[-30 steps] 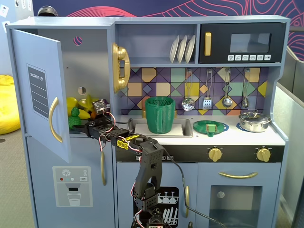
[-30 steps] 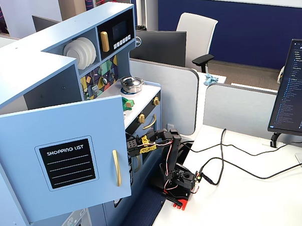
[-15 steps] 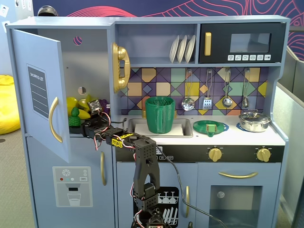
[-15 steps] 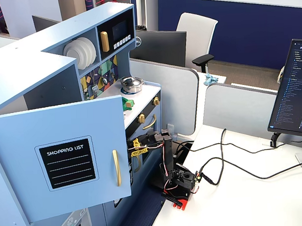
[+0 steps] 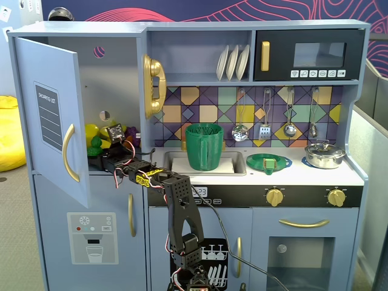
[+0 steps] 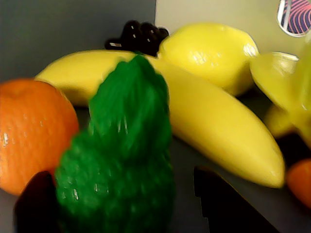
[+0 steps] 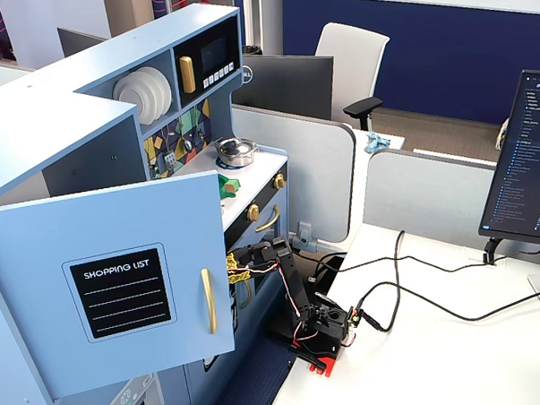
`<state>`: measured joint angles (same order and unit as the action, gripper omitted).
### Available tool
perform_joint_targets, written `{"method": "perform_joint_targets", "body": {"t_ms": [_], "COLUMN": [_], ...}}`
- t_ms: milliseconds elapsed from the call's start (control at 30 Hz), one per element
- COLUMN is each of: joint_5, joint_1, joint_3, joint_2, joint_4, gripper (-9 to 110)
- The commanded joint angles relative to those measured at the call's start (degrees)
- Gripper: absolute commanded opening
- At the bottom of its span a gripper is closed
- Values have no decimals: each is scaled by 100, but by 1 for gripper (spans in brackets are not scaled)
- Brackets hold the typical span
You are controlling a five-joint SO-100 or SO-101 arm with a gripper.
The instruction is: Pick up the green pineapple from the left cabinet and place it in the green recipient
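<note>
My gripper will place the green pineapple [image 5: 95, 146] inside the green recipient, whose tall sides [image 5: 205, 149] and wide opening will let it sink hidden below the recipient's rim.
The green pineapple [image 6: 126, 145] stands upright in the left cabinet [image 5: 115, 85], whose door [image 5: 51, 121] is swung open; the door also shows in a fixed view [image 7: 121, 281]. In the wrist view my gripper [image 6: 121, 194] is open, its two dark jaws on either side of the pineapple's body. The left jaw is against it and the right jaw stands a little apart. In a fixed view the gripper [image 5: 108, 151] reaches into the cabinet, next to the pineapple [image 5: 95, 144]. The green recipient [image 5: 205, 147] stands in the sink, empty as far as I can see.
Around the pineapple lie an orange [image 6: 29, 131], a banana [image 6: 209, 121], a lemon [image 6: 209, 53], dark grapes [image 6: 138, 36] and a yellow star fruit [image 6: 286, 82]. A flat green dish [image 5: 268, 162] and a pot [image 5: 324, 154] sit on the counter.
</note>
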<state>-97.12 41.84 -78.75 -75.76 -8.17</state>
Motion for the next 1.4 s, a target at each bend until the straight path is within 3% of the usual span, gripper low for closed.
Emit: {"method": "perform_joint_targets", "body": {"t_ms": [0,100,533,900,1200,1367], "joint_5": [-123,-659,-1819,-1828,-1433,-1213], "joint_1": [167,220,264,-211,-2188,-3480], "joint_3": [545,352,-1626,-3182,-2856,-1916], "joint_2": [-62,-211,-2540,-5968,-7919,-7743], "joint_4": [149,554,0,1819,4148,4535], "gripper": [22,0,0,0,0,0]}}
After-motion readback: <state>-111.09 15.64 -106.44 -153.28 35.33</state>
